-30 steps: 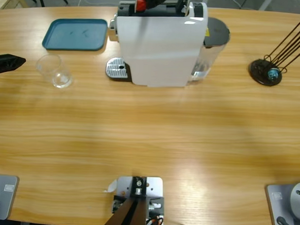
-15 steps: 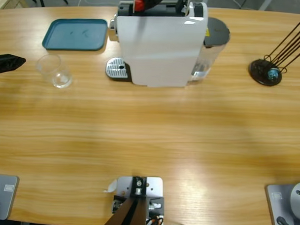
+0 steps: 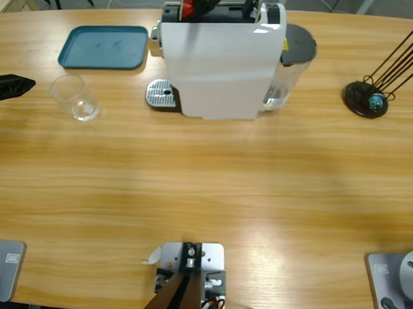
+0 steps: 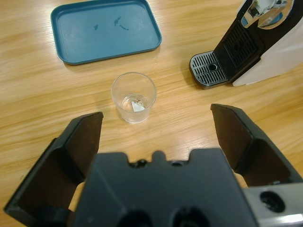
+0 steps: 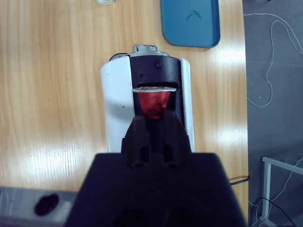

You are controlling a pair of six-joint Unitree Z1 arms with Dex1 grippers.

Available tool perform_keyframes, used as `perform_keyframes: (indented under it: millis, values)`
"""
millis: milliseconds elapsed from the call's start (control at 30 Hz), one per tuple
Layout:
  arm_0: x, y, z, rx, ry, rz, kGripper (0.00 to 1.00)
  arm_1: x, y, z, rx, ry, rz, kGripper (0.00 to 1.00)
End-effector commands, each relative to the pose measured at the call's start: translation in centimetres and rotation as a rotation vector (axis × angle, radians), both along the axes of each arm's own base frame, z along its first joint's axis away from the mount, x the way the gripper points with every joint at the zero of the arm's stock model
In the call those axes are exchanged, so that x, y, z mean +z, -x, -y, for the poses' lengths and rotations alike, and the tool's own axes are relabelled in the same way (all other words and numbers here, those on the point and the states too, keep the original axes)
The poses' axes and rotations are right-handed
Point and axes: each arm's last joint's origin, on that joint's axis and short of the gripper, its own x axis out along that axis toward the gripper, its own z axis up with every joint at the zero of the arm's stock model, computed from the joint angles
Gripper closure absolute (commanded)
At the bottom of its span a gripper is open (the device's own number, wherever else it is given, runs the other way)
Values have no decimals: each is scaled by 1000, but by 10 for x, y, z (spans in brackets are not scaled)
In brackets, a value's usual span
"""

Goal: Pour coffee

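The white patch (image 4: 138, 105) is sitting within the tumbler's round base (image 4: 134, 103), so I expect the patch to move along with the tumbler when I carry the tumbler to the drip tray.
A clear glass tumbler (image 3: 74, 97) stands on the table left of the white coffee machine (image 3: 220, 60). My left gripper (image 3: 15, 85) lies at the left edge, open, with the tumbler (image 4: 133, 97) ahead of its jaws and apart from them. My right gripper (image 5: 154, 119) hangs over the top of the machine (image 5: 115, 109), shut on a red capsule (image 5: 152, 104) just above the black slot. The same capsule (image 3: 188, 5) shows at the machine's top edge in the high view. The coffee is out of view.
A blue tray (image 3: 104, 46) lies behind the tumbler. The machine's metal drip tray (image 3: 161, 95) juts out on its left side, and its water tank (image 3: 291, 69) sits on its right. A black stand with thin rods (image 3: 366, 99) is at the far right.
The red capsule in my right gripper has shifted slightly left over the machine's top. The left gripper and tumbler have not moved.
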Motion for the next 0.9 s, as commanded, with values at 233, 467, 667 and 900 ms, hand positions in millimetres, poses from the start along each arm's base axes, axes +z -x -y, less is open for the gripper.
perform_keyframes:
  millis: [233,467,667,900]
  values:
    - [-13,-1,1,-19,-26,-41,0,-27,-17,-10,-1,94,-101,344]
    - [-14,-2,2,-21,-27,-44,0,9,-4,-7,6,18,-62,128]
    - [-14,-3,3,-24,-26,-47,0,104,66,8,107,-219,-40,1000]
    - [-14,-2,3,-33,-20,-47,0,161,141,84,5,-216,9,1000]
